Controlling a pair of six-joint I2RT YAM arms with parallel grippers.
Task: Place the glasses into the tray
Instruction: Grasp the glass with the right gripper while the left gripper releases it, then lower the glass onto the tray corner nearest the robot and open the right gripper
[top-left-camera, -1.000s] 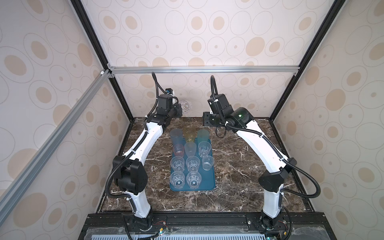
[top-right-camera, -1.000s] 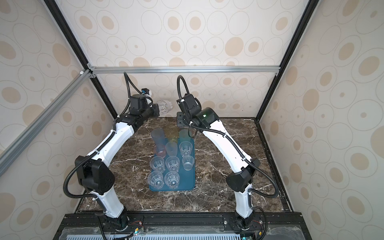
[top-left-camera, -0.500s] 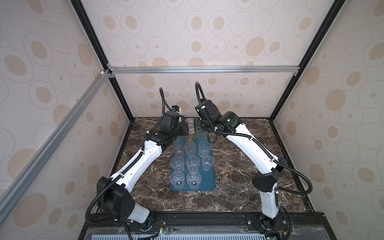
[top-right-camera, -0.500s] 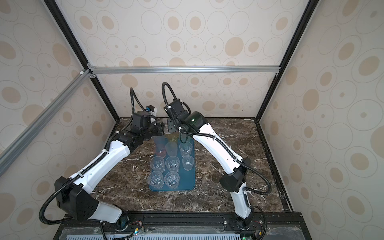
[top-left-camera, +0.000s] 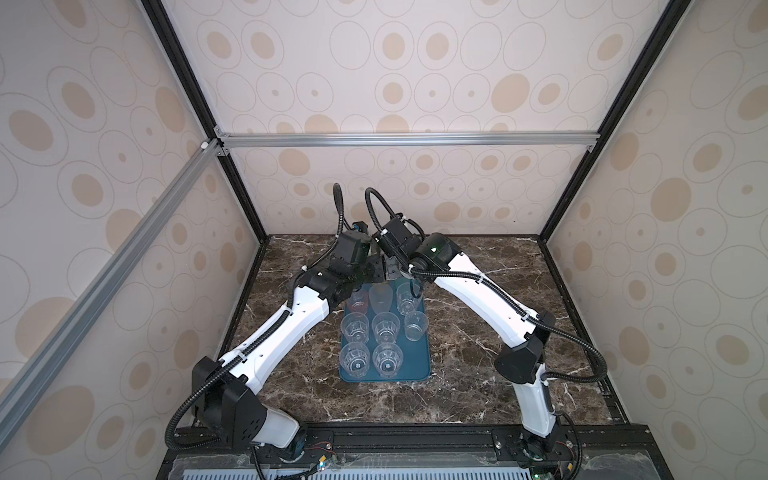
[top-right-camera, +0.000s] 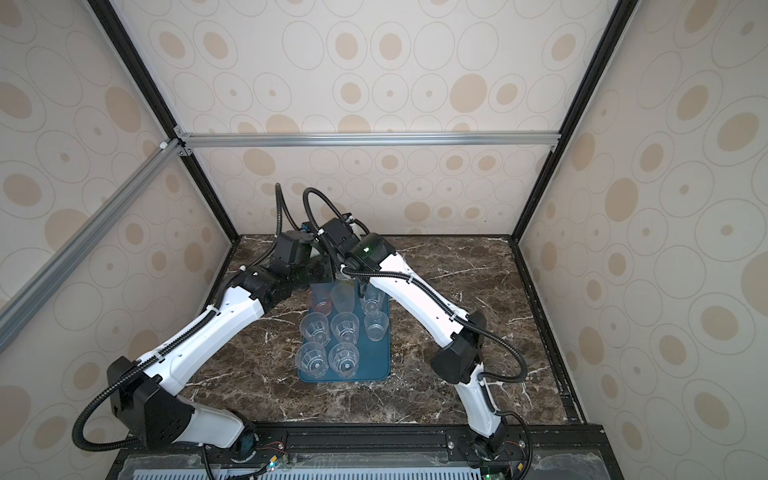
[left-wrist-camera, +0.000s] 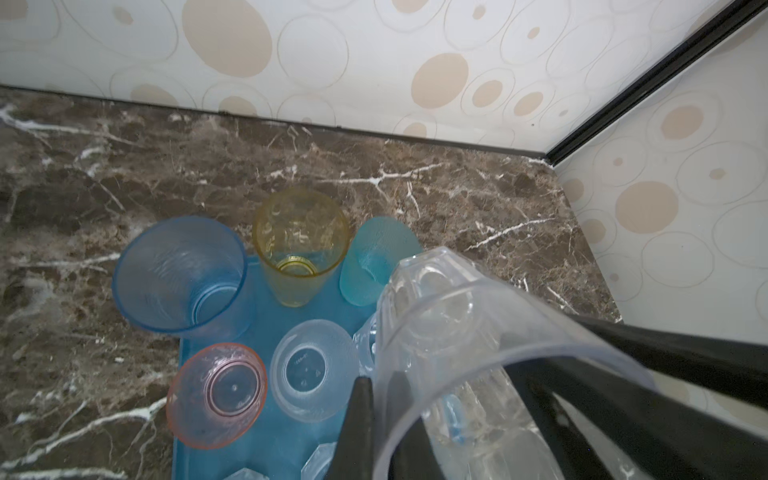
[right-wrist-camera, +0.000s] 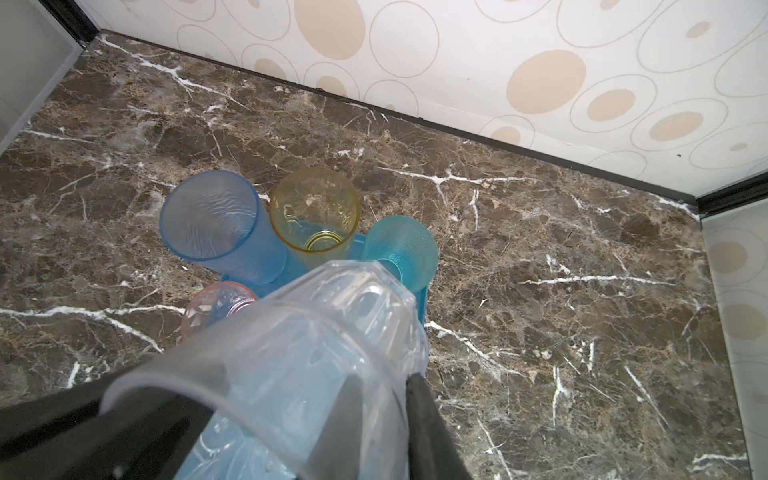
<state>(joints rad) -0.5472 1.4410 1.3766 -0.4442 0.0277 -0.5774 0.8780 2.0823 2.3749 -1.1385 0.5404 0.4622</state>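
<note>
Next, I open my left gripper first, because both grippers are pinching the clear faceted glass (right-wrist-camera: 336, 344). Then my right gripper should put the glass down in the tray's empty near corner (top-left-camera: 417, 358).
A clear faceted glass (left-wrist-camera: 457, 324) hangs tilted over the far end of the teal-blue tray (top-left-camera: 415, 365), base pointing away from both wrists. My left gripper (left-wrist-camera: 380, 380) is shut on its wall, one finger inside and one outside. My right gripper (right-wrist-camera: 383, 375) is still open around the opposite wall of the same glass (right-wrist-camera: 332, 340). Beneath it, blue (left-wrist-camera: 178, 274), yellow (left-wrist-camera: 299, 245) and teal (left-wrist-camera: 378, 262) glasses stand at the tray's far end. Pink (left-wrist-camera: 216, 395) and pale grey (left-wrist-camera: 311, 370) glasses stand in front of them. Several clear glasses (top-left-camera: 354, 327) fill the tray's middle and near rows.
The tray (top-right-camera: 376, 365) lies mid-table on dark marble (top-left-camera: 478, 332). Bare marble lies to its left, to its right and behind it up to the back wall (right-wrist-camera: 540, 62). Both forearms cross above the tray's far corners, and black frame posts stand in the back corners.
Both arms swung down from the back wall to above the tray's far end, the left carrying the clear glass. The right gripper has not yet closed onto that glass.
</note>
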